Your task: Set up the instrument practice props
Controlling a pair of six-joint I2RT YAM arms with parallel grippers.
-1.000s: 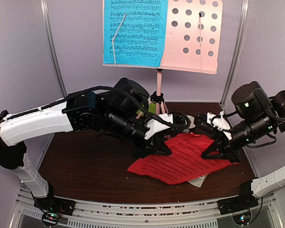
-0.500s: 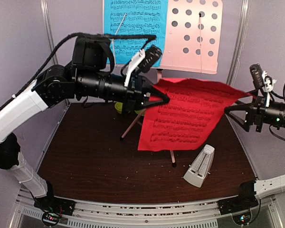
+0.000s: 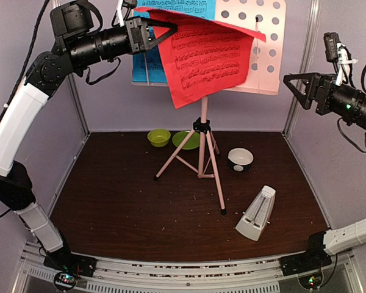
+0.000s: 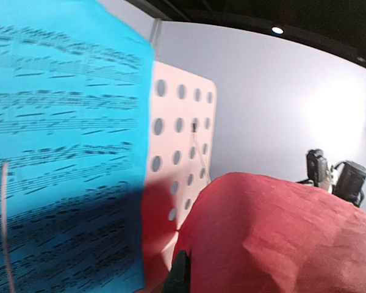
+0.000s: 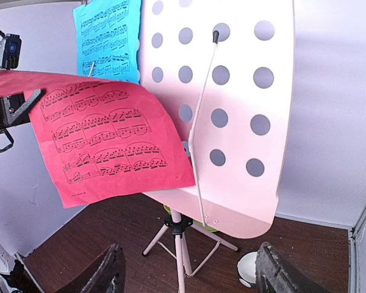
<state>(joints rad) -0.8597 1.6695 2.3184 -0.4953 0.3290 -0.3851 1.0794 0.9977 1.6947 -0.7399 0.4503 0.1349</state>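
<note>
The red sheet's corner is hanging over the stand's thin rod. I should pull the sheet back with my left gripper while my right gripper pulls the rod forward.
The pale pink music stand rises at the back on its tripod. A blue sheet lies on the left half of its desk. My left gripper is shut on the left edge of the red sheet, which hangs tilted in front of the desk and overlaps the blue one. In the left wrist view the red sheet fills the lower right beside the blue sheet. My right gripper is open and empty, to the right of the stand. The cream metronome stands at the front right.
A green bowl and a green plate sit behind the tripod legs. A white-and-dark bowl is to their right. Pale walls and metal posts close in the back and sides.
The left gripper has carried the red sheet from the table up to the stand's desk. The right gripper has let go of the sheet, opened and drawn back to the right.
</note>
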